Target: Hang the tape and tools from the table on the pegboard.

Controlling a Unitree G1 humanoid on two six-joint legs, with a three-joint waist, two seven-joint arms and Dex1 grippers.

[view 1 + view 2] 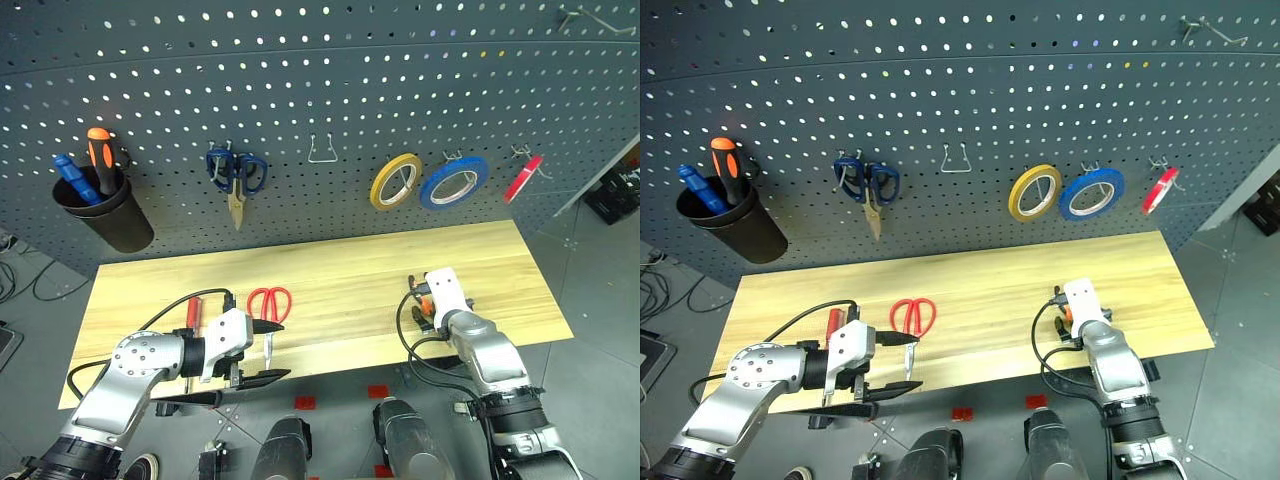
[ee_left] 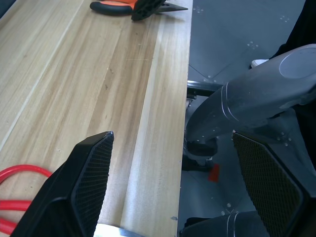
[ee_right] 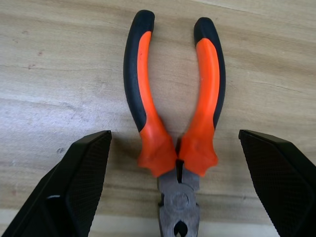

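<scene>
The red scissors [image 1: 269,304] will hang in front by their loops when I bring them there, since the hook's tips [image 1: 229,145] reach out beyond the dark-blue scissors.
Orange-and-black pliers [image 3: 148,123] lie flat on the table [image 1: 350,270] near its front right. My right gripper [image 3: 174,133] is down at the table around them, open, a finger on either side and apart from the handles. Red scissors [image 1: 268,303] and a red screwdriver [image 1: 192,312] lie at the front left. My left gripper [image 1: 268,352] is open and empty at the table's front edge, pointing right, close beside the scissors' blades. The blue tape [image 1: 453,183] hangs on a hook of the pegboard [image 1: 300,80].
On the pegboard hang a black cup [image 1: 105,215] with orange and blue screwdrivers, dark-blue scissors [image 1: 236,175], a bare wire hook [image 1: 322,152], a yellow tape roll [image 1: 395,182] and a red tape roll [image 1: 523,178]. The floor drops away past the table's front edge.
</scene>
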